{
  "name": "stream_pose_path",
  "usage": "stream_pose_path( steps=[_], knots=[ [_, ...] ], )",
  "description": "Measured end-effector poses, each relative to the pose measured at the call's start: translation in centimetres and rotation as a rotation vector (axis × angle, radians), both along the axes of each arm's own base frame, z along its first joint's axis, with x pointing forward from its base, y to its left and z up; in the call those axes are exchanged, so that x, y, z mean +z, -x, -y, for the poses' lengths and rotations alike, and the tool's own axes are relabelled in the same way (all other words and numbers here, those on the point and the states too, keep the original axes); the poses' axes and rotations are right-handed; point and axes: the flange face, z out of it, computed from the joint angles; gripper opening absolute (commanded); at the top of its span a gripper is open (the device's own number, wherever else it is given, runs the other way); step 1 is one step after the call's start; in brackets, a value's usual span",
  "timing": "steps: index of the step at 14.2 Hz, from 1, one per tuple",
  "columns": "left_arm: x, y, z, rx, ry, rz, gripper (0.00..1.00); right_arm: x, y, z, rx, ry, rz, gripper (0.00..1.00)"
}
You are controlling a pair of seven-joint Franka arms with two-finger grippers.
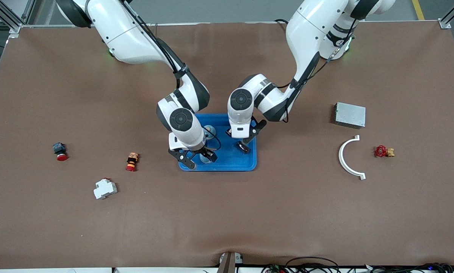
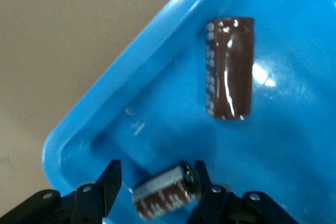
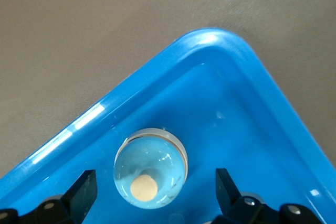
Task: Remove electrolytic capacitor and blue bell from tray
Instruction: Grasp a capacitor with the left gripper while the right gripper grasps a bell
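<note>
I should open my left gripper wider and line it up with the capacitor's ends [image 2: 139, 201] before it closes, because the tilted capacitor's end [image 2: 185, 174] is resting against my left gripper's finger.
A blue tray [image 1: 249, 163] sits mid-table. My left gripper [image 1: 243, 139] [image 2: 156, 184] hangs low over the tray's end toward the left arm, open. A brown capacitor [image 2: 165, 191] lies tilted between its fingers, touching one finger with a gap to the other. A second brown capacitor [image 2: 229, 66] [image 1: 243, 147] lies flat on the tray floor beside it. My right gripper [image 1: 197, 157] [image 3: 155, 192] is open wide over the tray corner nearest the camera at the right arm's end. A shiny domed bell [image 3: 150, 167] [image 1: 207, 157] stands there between its fingers, untouched. Another bell [image 1: 209, 131] stands farther from the camera in the tray.
Toward the right arm's end lie a red-capped switch [image 1: 60, 151], an orange and red button [image 1: 131, 161] and a white breaker [image 1: 105, 188]. Toward the left arm's end are a grey metal box [image 1: 349, 115], a white curved piece [image 1: 362, 175] and a red valve [image 1: 383, 151].
</note>
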Motion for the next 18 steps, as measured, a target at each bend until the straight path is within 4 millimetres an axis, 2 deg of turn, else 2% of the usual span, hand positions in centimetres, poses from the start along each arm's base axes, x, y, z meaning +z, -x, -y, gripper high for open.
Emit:
stream_pose_path(
  steps=[4,5,6,7,9,14,15,16,18],
  knots=[
    [1.2,-0.6,-0.6,-0.008,-0.021,0.017,0.65,-1.7,0.5,-0.6,0.001,0.004,0.002,1.0],
    [1.3,-0.7,-0.7,-0.006,-0.02,0.019,0.65,-2.0,0.6,-0.6,0.001,0.005,0.004,0.83],
    [1.3,-0.7,-0.7,-0.007,-0.02,0.019,0.65,-2.2,0.6,-0.7,0.004,0.008,0.004,0.58],
    [1.3,-0.6,-0.6,-0.009,-0.02,0.019,0.65,-2.3,0.6,-0.7,0.008,0.012,0.006,0.45],
    [1.4,-0.4,-0.3,-0.012,-0.018,0.021,0.66,-2.3,0.5,-0.8,0.014,0.015,0.013,0.0],
    [1.7,-0.6,0.1,0.004,0.001,0.04,0.68,-1.9,0.3,-1.0,0.014,0.012,0.018,0.0],
    [1.5,-0.5,0.2,0.021,0.005,0.043,0.72,-1.5,0.1,-1.1,0.014,0.015,0.015,0.0],
    [1.0,-0.2,0.4,0.032,0.005,0.041,0.8,-0.8,-0.2,-1.1,0.013,0.027,0.0,0.0],
    [-0.4,0.8,0.8,0.05,-0.008,0.028,0.96,2.0,-1.2,-1.0,0.007,0.069,-0.045,0.0]
  ],
)
